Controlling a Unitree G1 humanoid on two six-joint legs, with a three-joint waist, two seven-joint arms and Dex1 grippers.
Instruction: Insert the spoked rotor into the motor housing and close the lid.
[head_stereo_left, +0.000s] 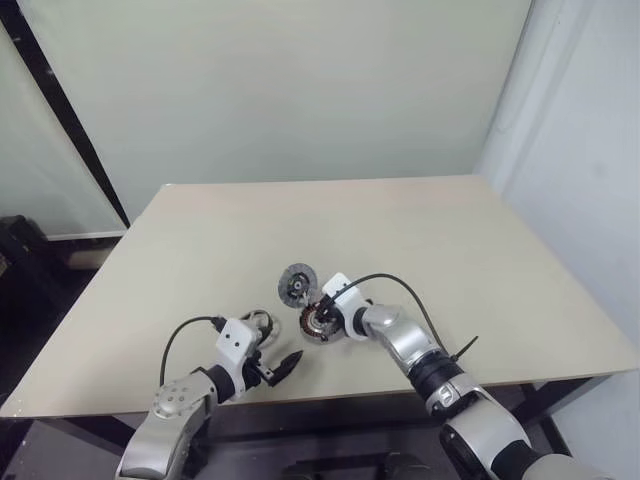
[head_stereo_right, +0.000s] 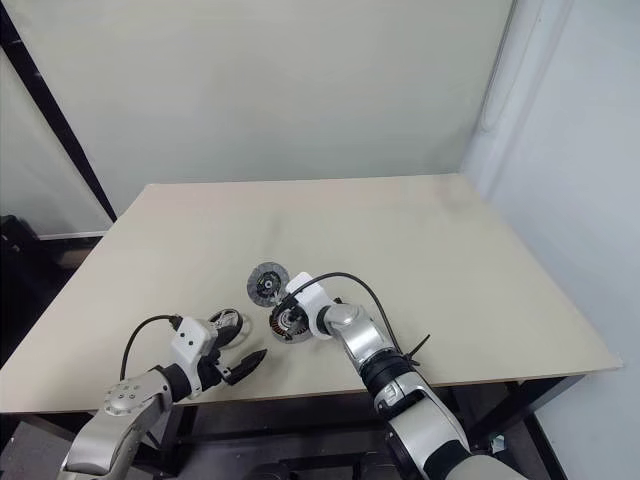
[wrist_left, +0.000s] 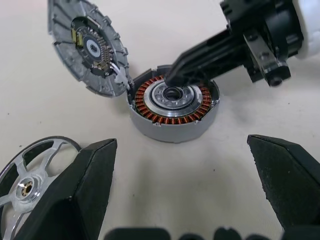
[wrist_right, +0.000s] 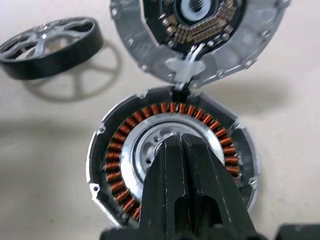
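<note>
I can see brass at the centre of the rotor's hub (wrist_left: 26, 188), so I expect a hidden brass shaft to show, sticking out underneath, when I lift the spoked rotor (head_stereo_left: 262, 324).
The motor housing (head_stereo_left: 318, 323) is a short silver cylinder with copper windings (wrist_right: 116, 150), standing on the table near the front edge. Its hinged lid (wrist_left: 87, 47) stands open, tilted up on the far side. The spoked rotor (wrist_left: 30, 185), dark-rimmed with a silvery hub, lies flat on the table to the housing's left, also seen as rotor (wrist_right: 50, 45). My right gripper (wrist_right: 177, 142) is shut and empty, its tips on the housing's pale centre. My left gripper (wrist_left: 181, 145) is open and empty, close beside the rotor and pointing toward the housing.
The beige table (head_stereo_left: 450, 250) stretches wide behind and to the right of the parts. Its front edge runs just under both arms. A black cable (head_stereo_left: 400, 285) loops over my right wrist. A wall stands behind the table.
</note>
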